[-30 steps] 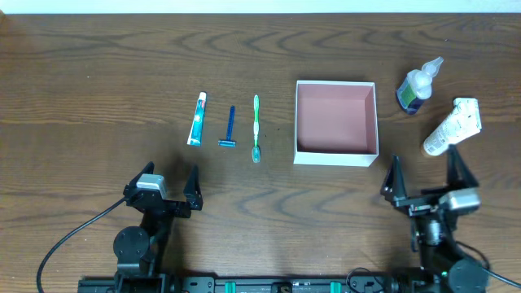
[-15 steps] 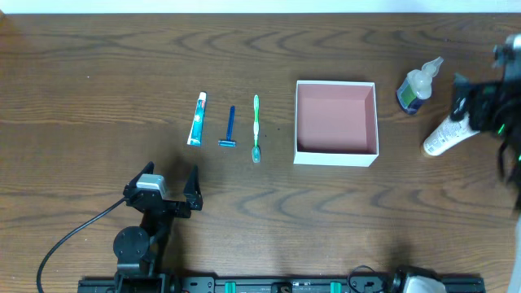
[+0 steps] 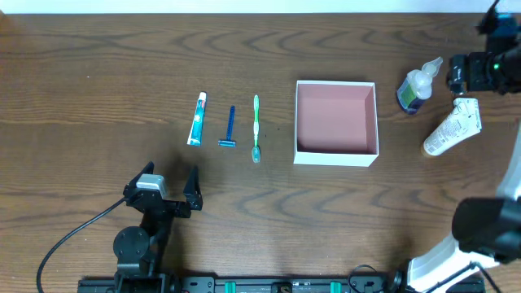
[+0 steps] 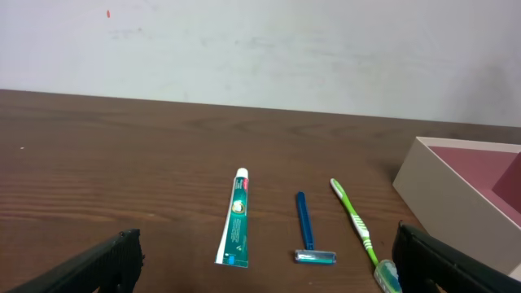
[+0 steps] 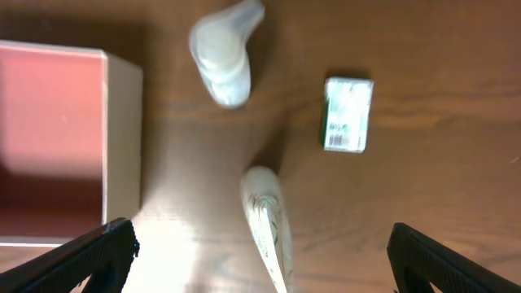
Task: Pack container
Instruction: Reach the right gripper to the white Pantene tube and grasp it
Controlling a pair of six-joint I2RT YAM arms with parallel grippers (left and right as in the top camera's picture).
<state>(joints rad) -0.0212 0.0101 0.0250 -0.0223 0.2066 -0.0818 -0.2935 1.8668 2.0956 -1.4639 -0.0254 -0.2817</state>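
My right gripper is moving toward the white tube's flat end (image 3: 466, 114) and should go on before it closes there, because the tube's narrow width (image 5: 272, 232) faces the gap between the open fingers.
The container (image 3: 335, 155) is a square white-walled box with a pink inside, standing right of centre and holding nothing. It also shows in the left wrist view (image 4: 444, 183) and the right wrist view (image 5: 122, 138). My left gripper (image 3: 167, 189) is open and empty near the front left, facing a toothpaste tube (image 4: 236, 218), a blue razor (image 4: 305, 232) and a green toothbrush (image 4: 356, 229). My right gripper (image 3: 476, 72) is open and empty, raised over the back right above a white tube (image 5: 269, 224) and a clear bottle (image 5: 224, 53).
In the overhead view the toothpaste (image 3: 197, 119), razor (image 3: 229, 128) and toothbrush (image 3: 256, 128) lie in a row left of the container. The bottle (image 3: 418, 85) and white tube (image 3: 453, 128) lie right of it. A small green box (image 5: 348, 114) lies beside the bottle.
My right arm has swung from the front right up to the back right edge, over the bottle and white tube. The left arm and the objects have not moved.
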